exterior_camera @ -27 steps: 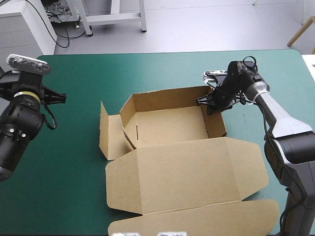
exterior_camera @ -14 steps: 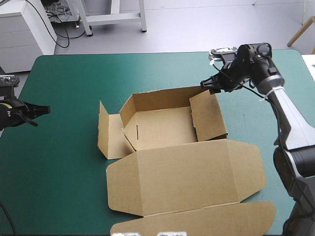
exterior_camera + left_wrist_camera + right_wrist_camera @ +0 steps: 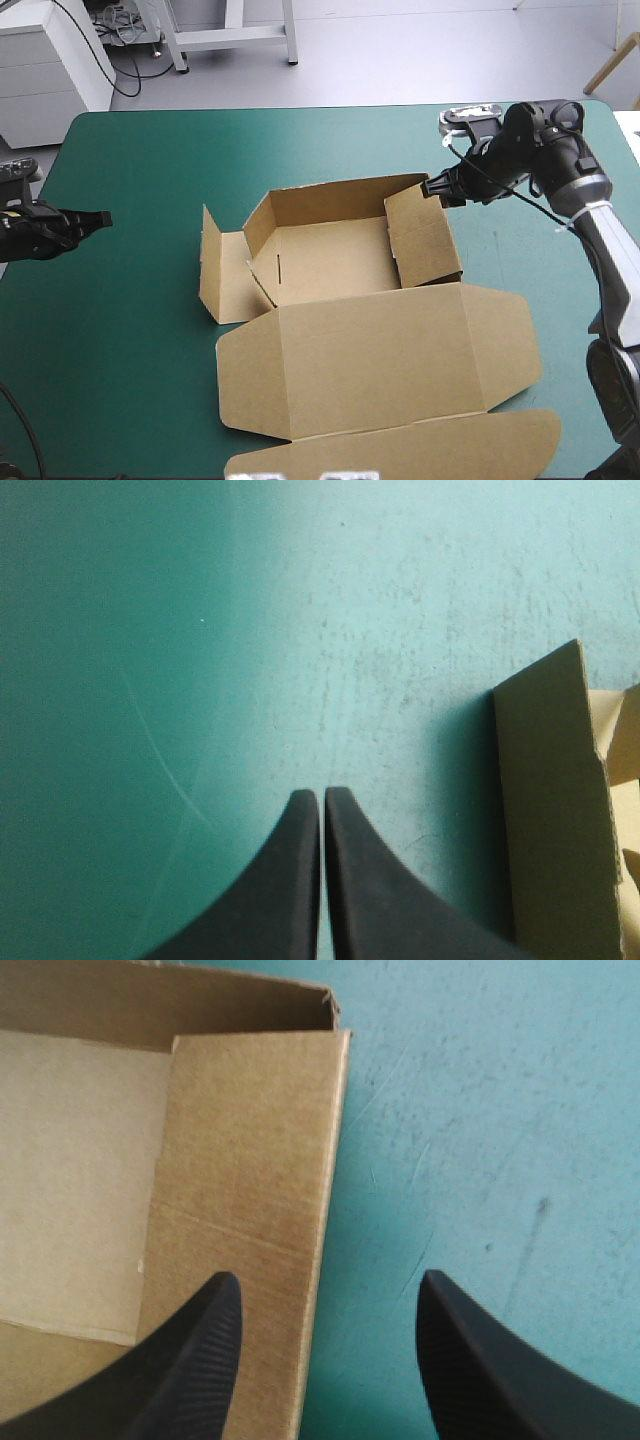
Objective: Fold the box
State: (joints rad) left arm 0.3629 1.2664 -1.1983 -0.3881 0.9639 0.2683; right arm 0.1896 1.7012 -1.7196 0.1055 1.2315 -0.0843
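The lid (image 3: 382,358) is attached to the brown box along a long front crease (image 3: 370,294), so I expect the lid to slide along flat when I move the box's inward-leaning side.
The brown box (image 3: 330,255) sits mid-table as an open tray, its lid (image 3: 380,360) lying flat toward the front. Its right wall (image 3: 425,240) leans inward, and a loose flap (image 3: 220,275) stands at its left end. My right gripper (image 3: 434,188) hovers open just off the box's far right corner. In the right wrist view the right gripper (image 3: 328,1285) straddles the outer edge of that wall (image 3: 250,1160) without touching it. My left gripper (image 3: 98,218) is shut and empty near the table's left edge. In the left wrist view the left gripper (image 3: 322,795) points at bare cover, the left flap (image 3: 555,810) off to the right.
Bare teal-green cover (image 3: 140,300) stretches between my left gripper and the box's left flap. The lid's tuck flap (image 3: 400,450) reaches almost to the table's front edge. More bare cover (image 3: 520,240) lies to the right of the box, under the right arm.
The right gripper pulled back from the box's right wall toward the far right, and that wall now leans inward. The left arm drew back to the table's left edge.
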